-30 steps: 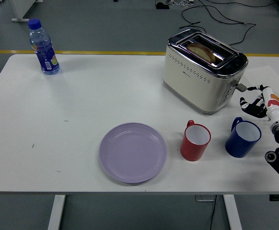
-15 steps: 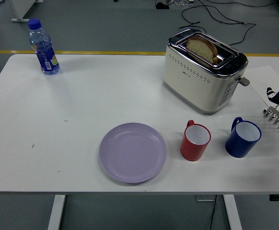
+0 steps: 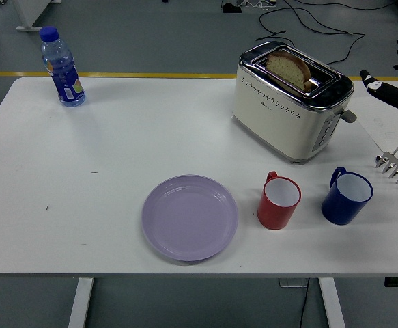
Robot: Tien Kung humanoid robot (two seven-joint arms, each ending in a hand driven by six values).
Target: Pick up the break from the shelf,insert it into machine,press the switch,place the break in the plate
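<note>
My gripper will lift the slice of bread [image 3: 289, 68], and since it stands raised in the slot [image 3: 291, 83], it will slide out freely and leave the toaster in place.
A slice of bread [image 3: 289, 68] stands raised out of the slot of the cream and chrome toaster [image 3: 287, 113] at the back right of the table. Its lever [image 3: 349, 116] sticks out on the right end. The lilac plate [image 3: 190, 217] lies empty near the front middle. My right hand [image 3: 392, 92] is at the right edge, raised to the right of the toaster and apart from it. Its fingers are spread and hold nothing. A metal rack [image 3: 396, 162] shows at the right edge. My left arm is out of view.
A red mug [image 3: 279, 201] and a blue mug [image 3: 347, 197] stand in front of the toaster, to the right of the plate. A water bottle [image 3: 61, 67] stands at the back left corner. Cables lie on the floor behind the table.
The bread has risen out of the toaster slot. My right hand has moved from beside the toaster's lever up and back to the right edge.
</note>
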